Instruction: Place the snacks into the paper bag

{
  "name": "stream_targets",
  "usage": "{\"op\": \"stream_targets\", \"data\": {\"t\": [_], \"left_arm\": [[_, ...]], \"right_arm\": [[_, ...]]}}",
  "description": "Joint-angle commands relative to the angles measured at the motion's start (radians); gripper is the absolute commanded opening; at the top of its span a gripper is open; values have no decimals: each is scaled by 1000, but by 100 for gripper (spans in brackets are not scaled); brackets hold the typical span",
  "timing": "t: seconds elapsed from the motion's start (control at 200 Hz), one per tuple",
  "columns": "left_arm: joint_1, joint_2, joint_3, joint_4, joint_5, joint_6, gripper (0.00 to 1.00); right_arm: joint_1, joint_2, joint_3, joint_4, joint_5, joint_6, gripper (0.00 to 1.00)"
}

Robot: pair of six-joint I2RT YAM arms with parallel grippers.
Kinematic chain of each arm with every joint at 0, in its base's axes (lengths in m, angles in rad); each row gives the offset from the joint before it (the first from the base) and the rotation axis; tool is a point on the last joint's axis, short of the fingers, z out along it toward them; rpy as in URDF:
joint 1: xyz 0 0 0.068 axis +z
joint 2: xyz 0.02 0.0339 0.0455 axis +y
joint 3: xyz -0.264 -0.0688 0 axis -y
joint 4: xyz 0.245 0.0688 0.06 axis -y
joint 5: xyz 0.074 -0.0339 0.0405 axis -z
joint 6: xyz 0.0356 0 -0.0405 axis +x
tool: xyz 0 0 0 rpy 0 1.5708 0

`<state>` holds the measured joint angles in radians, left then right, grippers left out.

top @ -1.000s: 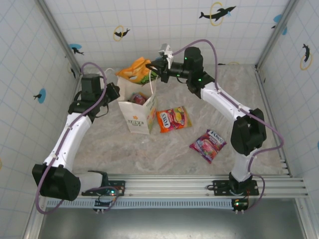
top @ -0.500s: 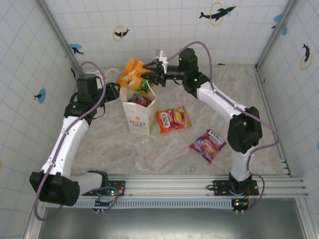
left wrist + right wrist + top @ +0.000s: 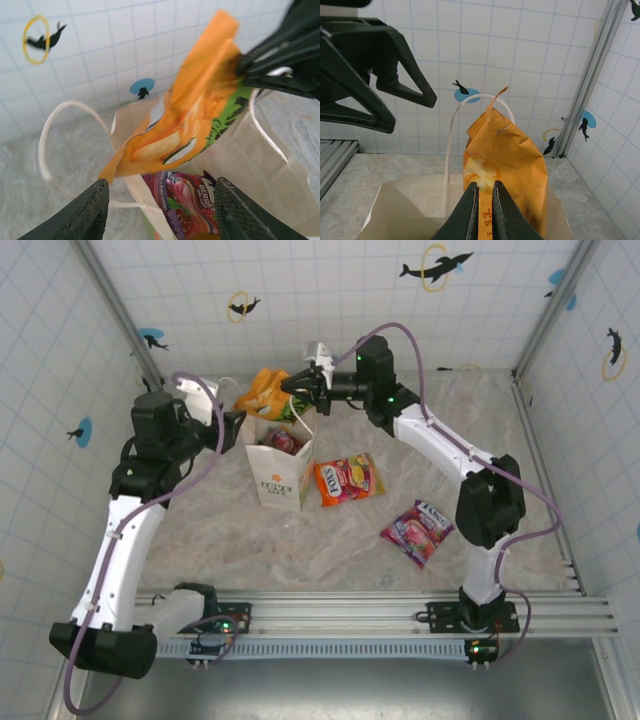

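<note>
The orange packet in my right gripper slants over the bag's far rim (image 3: 268, 420), so next my left gripper grabs the packet's loose end (image 3: 245, 402) before lowering the packet into the bag.
The white paper bag (image 3: 280, 472) stands upright left of centre, and a magenta snack packet (image 3: 186, 202) lies inside it. My right gripper (image 3: 292, 388) is shut on an orange packet (image 3: 265, 390), which it holds tilted over the bag's far rim. In the right wrist view the fingers (image 3: 470, 212) pinch the orange packet (image 3: 507, 155) above the bag's open mouth (image 3: 405, 197). My left gripper (image 3: 238, 426) stands open just left of the bag, its jaws apart on either side of the bag's near edge (image 3: 125, 165) and holding nothing. The orange packet (image 3: 195, 115) hangs above it.
A red-orange packet (image 3: 348, 480) lies on the table right of the bag, and a magenta packet (image 3: 418, 531) lies further right and nearer. The bag's loop handle (image 3: 45, 145) stands up at its left. Tiled walls close in the back and both sides.
My left gripper has opened and its arm has drawn back to the left. My right gripper has pushed left and taken a closer hold on the orange packet over the bag.
</note>
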<state>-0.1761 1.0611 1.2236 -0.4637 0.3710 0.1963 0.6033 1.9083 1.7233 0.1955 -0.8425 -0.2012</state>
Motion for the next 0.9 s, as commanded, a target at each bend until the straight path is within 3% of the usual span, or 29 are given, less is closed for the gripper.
{"op": "stream_targets", "data": {"t": [0.0,0.225,0.47,0.896], "left_arm": [[0,21,42,-17,123,284,58],[0,161,179,-42,97,382,59],[1,317,360,-138,256,415,59],[1,425,394,-158,268,419,53]], "right_arm": [[10,18,44,2,-7,-8,14],[19,2,42,-16,2,-27,14],[21,-32,7,-15,15,-43,14],[24,-132,-125,43,69,-70,15]]}}
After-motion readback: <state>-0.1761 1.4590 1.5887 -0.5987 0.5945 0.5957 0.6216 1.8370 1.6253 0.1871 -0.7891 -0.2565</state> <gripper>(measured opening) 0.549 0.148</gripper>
